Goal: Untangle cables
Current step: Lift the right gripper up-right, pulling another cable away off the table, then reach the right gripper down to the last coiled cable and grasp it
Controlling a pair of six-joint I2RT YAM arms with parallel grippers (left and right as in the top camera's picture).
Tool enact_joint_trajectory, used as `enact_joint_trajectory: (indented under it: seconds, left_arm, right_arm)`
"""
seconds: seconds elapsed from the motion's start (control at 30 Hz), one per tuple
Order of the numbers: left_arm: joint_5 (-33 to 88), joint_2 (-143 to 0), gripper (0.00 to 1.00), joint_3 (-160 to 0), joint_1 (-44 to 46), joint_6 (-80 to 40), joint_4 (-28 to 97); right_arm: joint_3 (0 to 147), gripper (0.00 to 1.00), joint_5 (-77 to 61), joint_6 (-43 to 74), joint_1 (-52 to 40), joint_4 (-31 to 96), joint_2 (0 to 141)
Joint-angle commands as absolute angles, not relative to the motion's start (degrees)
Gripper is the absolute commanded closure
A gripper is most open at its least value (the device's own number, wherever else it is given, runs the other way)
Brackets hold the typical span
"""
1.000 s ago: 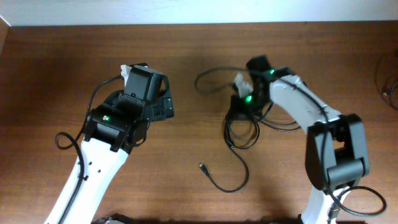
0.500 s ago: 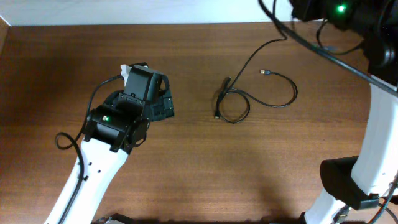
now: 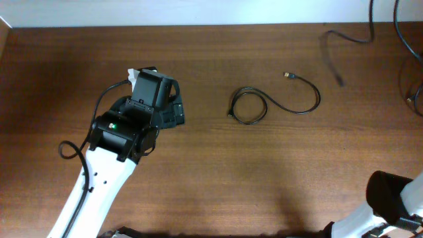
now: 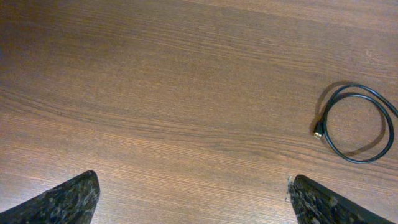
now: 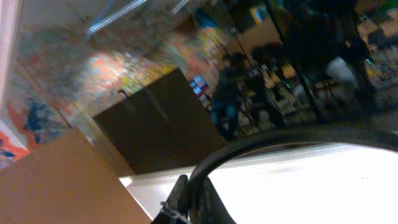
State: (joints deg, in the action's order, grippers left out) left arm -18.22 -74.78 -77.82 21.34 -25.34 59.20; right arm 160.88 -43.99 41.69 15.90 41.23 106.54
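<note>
My right gripper continues toward the open wood (image 3: 403,147) by the wood's side edge and releases there, since the held black cable hangs clear of the looped cable.
One thin black cable (image 3: 250,107) lies on the wooden table as a small loop, its tail curving right to a metal-tipped plug (image 3: 289,75). The left wrist view shows that loop (image 4: 357,124) at the right, well ahead of my left gripper (image 4: 191,186), which is open with only bare wood between its fingertips. In the overhead view my left gripper (image 3: 169,110) rests left of the loop. My right gripper (image 5: 194,200) is raised high and shut on a second black cable (image 5: 280,140). A blurred strand of this cable (image 3: 332,53) hangs at the top right. The right gripper itself is outside the overhead view.
The right arm's base (image 3: 396,201) stands at the bottom right corner. Thicker black robot wires (image 3: 404,26) hang along the right edge. The table's far edge (image 3: 198,26) meets a white wall. The right wrist camera looks out at the room, not the table.
My right arm has risen out of the overhead view, pulling one cable up off the pile. The other cable slid and settled into a single loop. The left arm has not moved.
</note>
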Motion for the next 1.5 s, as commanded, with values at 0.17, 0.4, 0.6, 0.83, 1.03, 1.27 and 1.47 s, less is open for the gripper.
enact_joint_trajectory:
  seconds: [0.17, 0.4, 0.6, 0.83, 1.03, 1.27, 1.47]
  left_arm:
    - [-18.24, -74.02, 0.01, -78.04, 21.04, -26.04, 59.27]
    - [-18.24, -74.02, 0.01, -78.04, 21.04, -26.06, 59.27]
    - [-18.24, -74.02, 0.01, -78.04, 21.04, -26.04, 59.27]
    - [-18.24, -74.02, 0.01, -78.04, 21.04, -26.04, 59.27]
    - [-18.24, -74.02, 0.01, -78.04, 21.04, -26.04, 59.27]
    - [-18.24, -74.02, 0.01, -78.04, 21.04, -26.04, 59.27]
    - [-18.24, -74.02, 0.01, -78.04, 21.04, -26.04, 59.27]
  right_arm:
    - [161.69, 0.96, -46.63, 25.61, 38.98, 60.51, 105.89]
    - [161.53, 0.96, -27.66, 10.81, 51.94, 70.7, 109.21]
    - [161.53, 0.96, -13.02, 3.16, 54.13, 64.88, 111.48]
    - [161.51, 0.96, -11.75, 1.28, 54.13, 72.31, 124.4]
    - [161.29, 0.96, -12.19, 1.3, 54.02, 81.97, 134.8]
    - [152.77, 0.96, -7.38, 2.63, 54.02, 82.91, 137.75]
    - [146.54, 0.19, -10.83, 3.86, 54.02, 80.4, 137.75]
